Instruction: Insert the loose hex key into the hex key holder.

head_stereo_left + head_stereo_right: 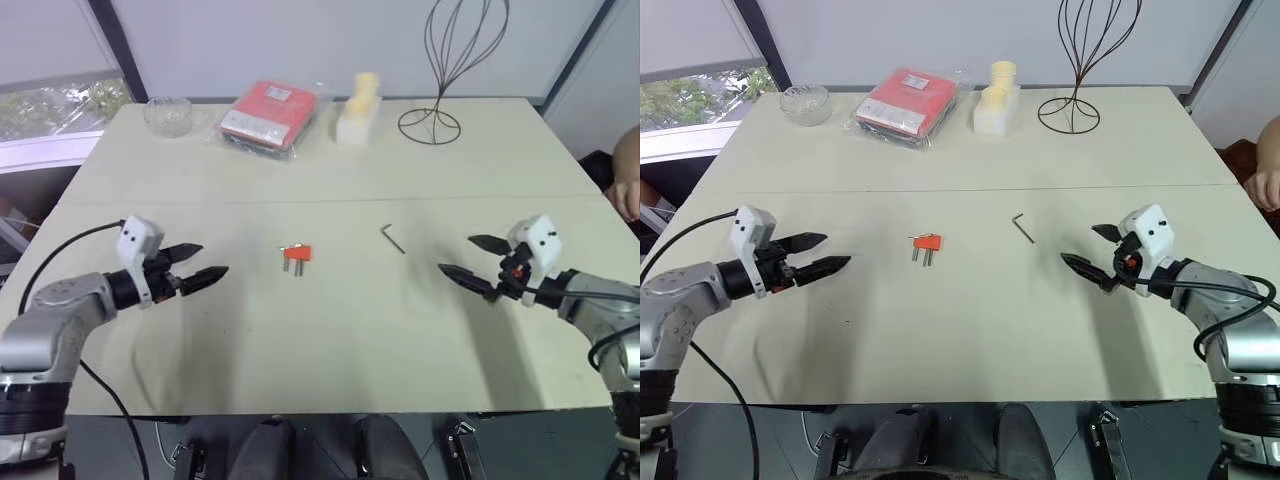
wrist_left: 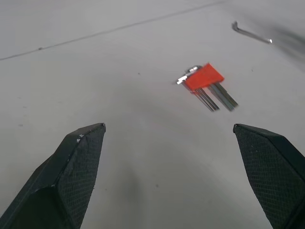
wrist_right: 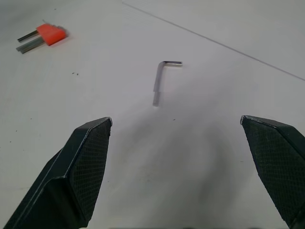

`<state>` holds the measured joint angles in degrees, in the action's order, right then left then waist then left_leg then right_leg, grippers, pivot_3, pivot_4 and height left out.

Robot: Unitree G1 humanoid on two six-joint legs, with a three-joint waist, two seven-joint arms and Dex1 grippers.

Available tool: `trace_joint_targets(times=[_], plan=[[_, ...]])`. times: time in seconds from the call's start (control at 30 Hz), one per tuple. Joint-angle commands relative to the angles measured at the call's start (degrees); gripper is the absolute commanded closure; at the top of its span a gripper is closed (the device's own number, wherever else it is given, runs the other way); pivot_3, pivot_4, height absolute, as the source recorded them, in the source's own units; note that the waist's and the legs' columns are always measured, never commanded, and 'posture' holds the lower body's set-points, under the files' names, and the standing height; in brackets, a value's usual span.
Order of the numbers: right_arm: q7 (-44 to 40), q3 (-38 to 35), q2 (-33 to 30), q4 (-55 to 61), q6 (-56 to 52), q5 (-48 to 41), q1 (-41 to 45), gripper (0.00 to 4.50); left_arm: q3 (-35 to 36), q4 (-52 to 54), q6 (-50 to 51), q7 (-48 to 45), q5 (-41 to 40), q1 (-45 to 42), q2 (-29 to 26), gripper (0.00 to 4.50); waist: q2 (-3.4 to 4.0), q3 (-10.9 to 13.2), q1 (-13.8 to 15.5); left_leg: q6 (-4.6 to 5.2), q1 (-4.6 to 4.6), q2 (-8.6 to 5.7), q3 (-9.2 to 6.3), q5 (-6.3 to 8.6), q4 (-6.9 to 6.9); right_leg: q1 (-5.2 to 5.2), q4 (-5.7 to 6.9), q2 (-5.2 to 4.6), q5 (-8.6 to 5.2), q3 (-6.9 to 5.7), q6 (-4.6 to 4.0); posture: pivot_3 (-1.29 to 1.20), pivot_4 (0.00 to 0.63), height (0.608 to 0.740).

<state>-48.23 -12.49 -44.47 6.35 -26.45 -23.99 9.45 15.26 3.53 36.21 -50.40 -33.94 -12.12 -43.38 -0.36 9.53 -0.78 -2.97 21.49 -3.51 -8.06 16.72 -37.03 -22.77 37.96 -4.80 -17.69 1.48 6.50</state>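
Note:
My gripper is going to lift the hex key holder. A gap point(image 1: 292, 267) shows between the short metal keys, so I should expect empty holes along the hex key holder's edge point(image 1: 298, 252) when I lift it.
The hex key holder point(image 1: 297, 254), a small red-orange block with short metal keys sticking toward me, lies flat near the table's middle. To its right lies the loose hex key point(image 1: 392, 238), a thin L-shaped rod, alone on the surface. My left gripper point(image 1: 196, 263) hovers open to the left of the holder, pointing at it. My right gripper point(image 1: 472, 259) hovers open to the right of the loose key, pointing toward it. In the left wrist view the holder point(image 2: 204, 78) lies ahead between the open fingers; the right wrist view has the key point(image 3: 159, 81) ahead and the holder point(image 3: 50, 34) farther off.
At the back of the table point(image 1: 330, 340) sit a glass bowl point(image 1: 167, 115), a flat red packet in clear plastic point(image 1: 268, 115), a pale yellow-white block point(image 1: 358, 110) and a wire stand point(image 1: 440, 70). A person's hand point(image 1: 628, 180) shows at the right edge.

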Motion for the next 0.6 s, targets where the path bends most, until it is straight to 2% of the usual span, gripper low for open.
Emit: trace_joint_targets(times=[0.03,0.6], plan=[[0.16,0.04,0.37,0.63,0.99,0.14,1.24,0.0,2.24,3.12,1.36,0.12,-2.21,1.02,-0.13,0.02,0.01,0.01,-0.02,0.0,0.0,0.0,0.0,0.0,0.0,0.0,0.0,-0.01,0.0,0.0,0.0,0.0,0.15,0.74],[0.06,1.78,0.95,-1.65,2.46,1.88,3.64,0.0,-0.12,1.96,-2.17,1.07,0.95,0.05,0.13,0.02,0.0,0.09,0.06,-0.01,0.01,0.0,0.01,0.0,-0.01,0.0,-0.02,-0.04,0.0,0.01,-0.01,0.0,0.15,0.74]])
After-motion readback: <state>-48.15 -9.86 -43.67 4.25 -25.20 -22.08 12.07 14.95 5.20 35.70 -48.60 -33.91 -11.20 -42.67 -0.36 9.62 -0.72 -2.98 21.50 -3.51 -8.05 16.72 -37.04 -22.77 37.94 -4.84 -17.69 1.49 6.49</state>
